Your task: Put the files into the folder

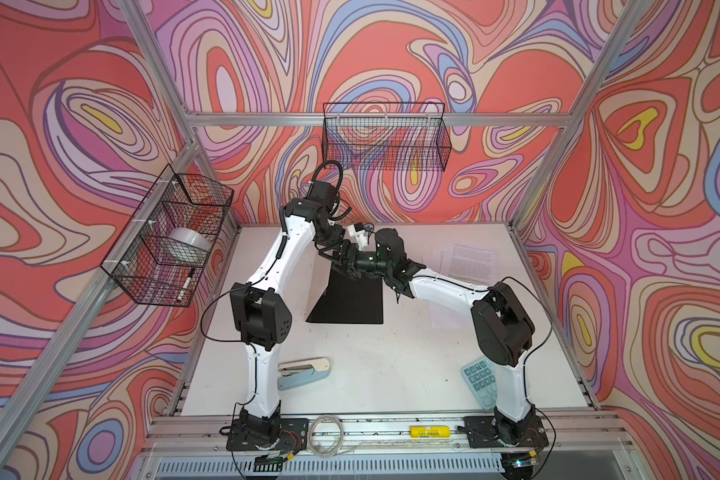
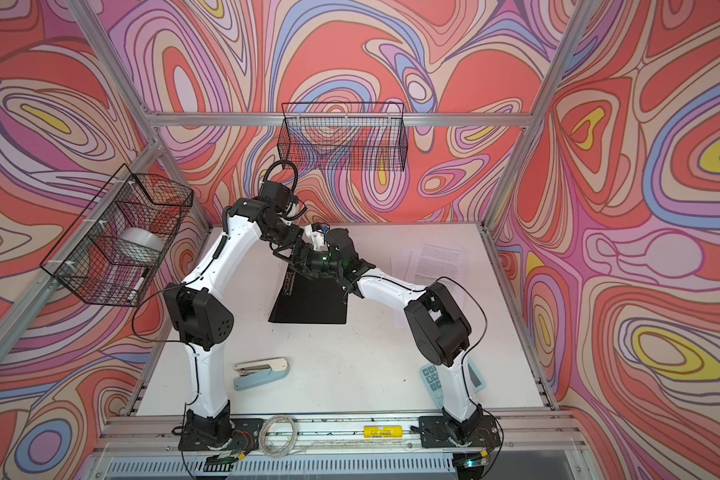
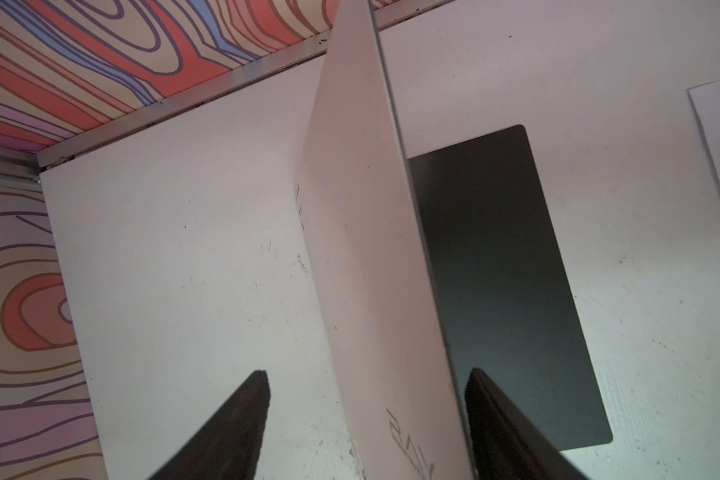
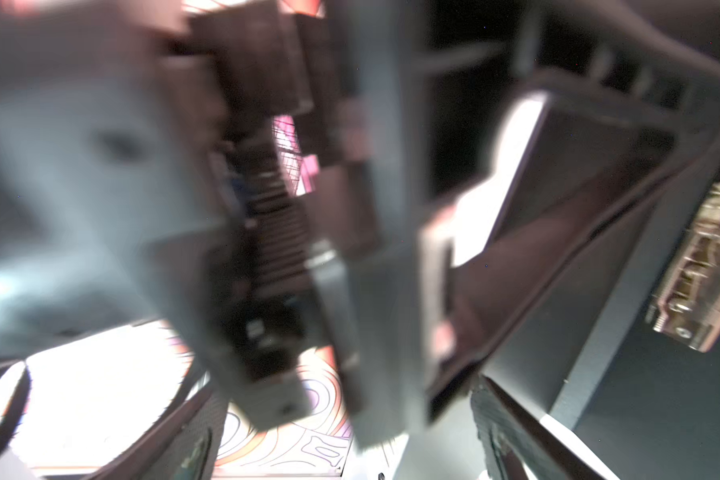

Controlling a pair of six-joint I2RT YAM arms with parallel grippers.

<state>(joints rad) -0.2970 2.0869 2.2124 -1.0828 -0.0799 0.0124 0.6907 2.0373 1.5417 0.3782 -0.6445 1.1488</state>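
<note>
Next, I move my right gripper back while my left gripper swings the cover open, because both grippers are crowded together at the cover's edge (image 3: 425, 246) above the metal clip (image 2: 289, 282).
The folder (image 1: 346, 303) (image 2: 312, 303) lies open mid-table, its black inside face up. In the left wrist view its light grey cover (image 3: 362, 249) with "RAY" lettering stands upright between the fingers of my left gripper (image 3: 368, 374). The jaws are open, one finger well clear of the cover and the other close beside it. My right gripper (image 4: 346, 415) is open, reaching in from the right, with blurred parts of the left gripper close in front. Its view shows the metal clip (image 4: 699, 266). Both grippers meet above the folder's far end (image 1: 348, 264). The files (image 1: 470, 259) (image 2: 437, 257) lie flat at the far right.
A blue stapler (image 1: 304, 372) lies near the front left, and a blue calculator (image 1: 481, 380) sits by the right arm's base. Wire baskets hang on the left wall (image 1: 171, 237) and back wall (image 1: 385, 137). A yellow cylinder (image 1: 427, 432) rests on the front rail.
</note>
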